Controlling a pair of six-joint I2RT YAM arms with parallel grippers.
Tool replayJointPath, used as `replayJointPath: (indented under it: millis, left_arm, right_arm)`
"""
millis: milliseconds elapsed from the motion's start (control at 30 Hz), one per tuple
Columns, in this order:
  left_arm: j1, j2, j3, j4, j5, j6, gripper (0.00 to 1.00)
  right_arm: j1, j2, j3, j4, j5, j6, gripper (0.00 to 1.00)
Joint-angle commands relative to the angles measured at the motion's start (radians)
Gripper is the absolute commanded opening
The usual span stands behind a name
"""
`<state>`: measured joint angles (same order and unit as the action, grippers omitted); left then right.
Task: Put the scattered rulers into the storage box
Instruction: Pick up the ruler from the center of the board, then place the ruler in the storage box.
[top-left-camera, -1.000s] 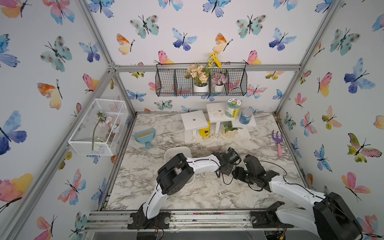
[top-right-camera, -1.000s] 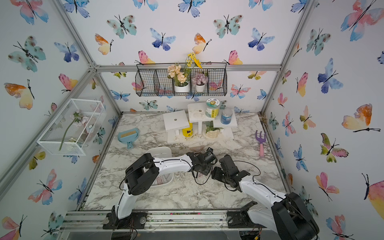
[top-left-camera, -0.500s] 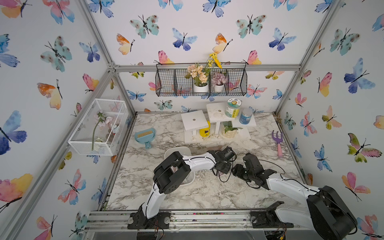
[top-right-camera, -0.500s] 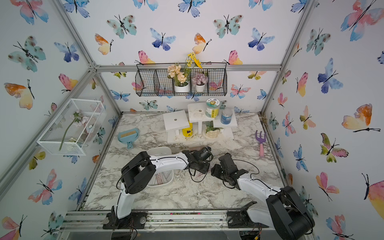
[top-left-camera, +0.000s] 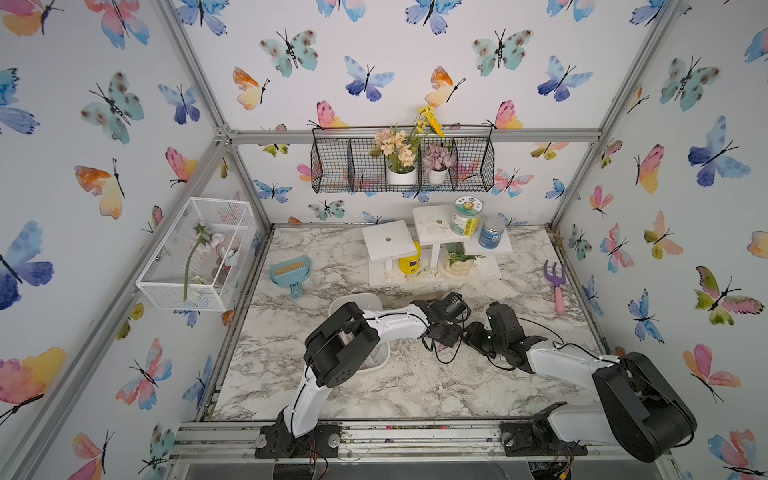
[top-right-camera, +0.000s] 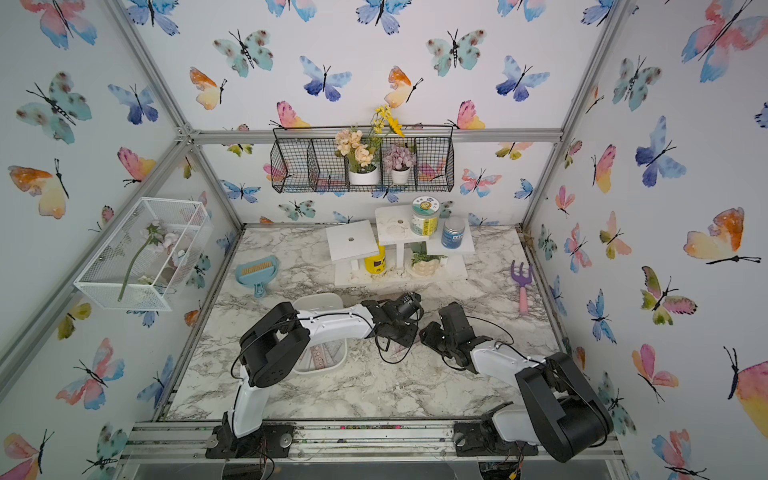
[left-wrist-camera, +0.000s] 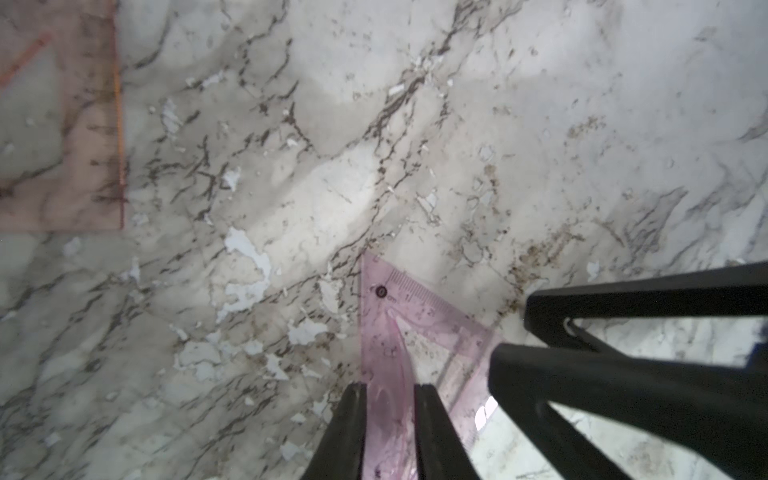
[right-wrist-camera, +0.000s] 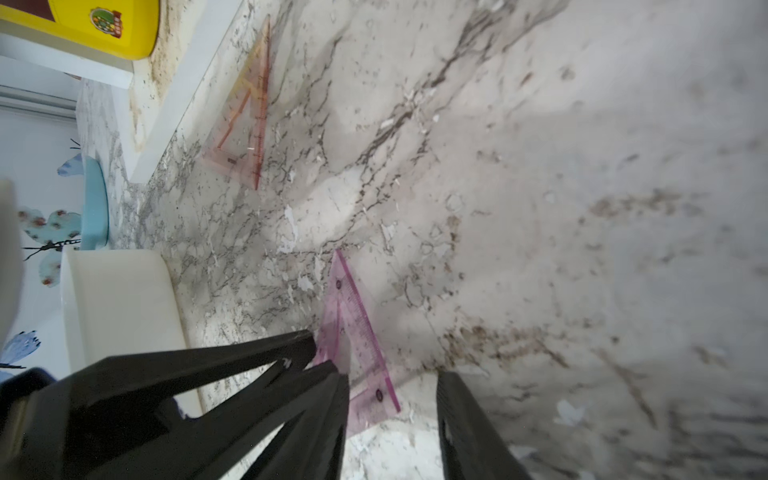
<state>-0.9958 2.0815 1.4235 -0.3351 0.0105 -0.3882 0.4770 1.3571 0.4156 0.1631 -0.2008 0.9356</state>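
My right gripper is at the pink set square's corner (right-wrist-camera: 379, 400) farther from the storage box. My right gripper should grab the tilted edge (left-wrist-camera: 389, 392) and carry it there.
A pink transparent set square (left-wrist-camera: 386, 332), one of the rulers, stands tilted on the marble with my left gripper (left-wrist-camera: 390, 390) shut on its edge. My right gripper (right-wrist-camera: 392, 376) is close beside it, jaws open, with the same set square's (right-wrist-camera: 353, 324) lower corner between them. In both top views the two grippers (top-left-camera: 446, 332) (top-left-camera: 471, 336) meet at mid-table. Another, orange-tinted set square (right-wrist-camera: 245, 124) lies flat near the white stand. The white storage box (top-right-camera: 320, 370) sits under the left arm with rulers (top-right-camera: 326, 353) inside; its wall shows in the right wrist view (right-wrist-camera: 120, 299).
A white stand (top-left-camera: 432, 266) with jars and a yellow can (right-wrist-camera: 83, 25) is at the back. There is a blue dustpan (top-left-camera: 289, 270) at the back left and a purple fork (top-left-camera: 557, 282) at the right edge. A white mesh basket (top-left-camera: 195, 253) and a black wire basket (top-left-camera: 401, 166) hang on the walls.
The right gripper's jaws have narrowed. Both wrists have shifted slightly to the left, and the left gripper has stayed shut on the set square.
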Motion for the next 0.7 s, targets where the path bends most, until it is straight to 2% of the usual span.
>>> replayJointPath:
  millis: [0,133,400,467,533,600,667]
  left_arm:
    - [0.009,0.012,-0.042,-0.114,0.039,0.007,0.23]
    - [0.009,0.008,-0.046,-0.113,0.041,0.007,0.23]
    - [0.011,-0.007,-0.043,-0.114,0.028,0.002,0.24]
    - [0.011,-0.024,-0.034,-0.126,0.007,-0.002,0.34]
    - [0.011,-0.063,-0.020,-0.139,-0.018,-0.006,0.51]
    - [0.011,-0.120,-0.001,-0.152,-0.031,-0.004,0.57]
    - [0.011,-0.167,0.035,-0.185,-0.044,0.001,0.58]
  right_arm:
    - [-0.004,0.030,-0.015,0.057,-0.065,0.020,0.36]
    - [-0.004,0.051,-0.011,0.082,-0.090,0.029,0.31]
    - [-0.005,0.023,0.007,0.056,-0.076,0.029,0.11]
    - [-0.005,0.007,0.013,0.045,-0.071,0.029,0.04]
    - [-0.006,-0.012,0.025,0.023,-0.062,0.025,0.02]
    - [-0.006,-0.031,0.042,-0.005,-0.053,0.015,0.02]
    - [-0.006,-0.047,0.067,-0.049,-0.045,-0.004,0.02]
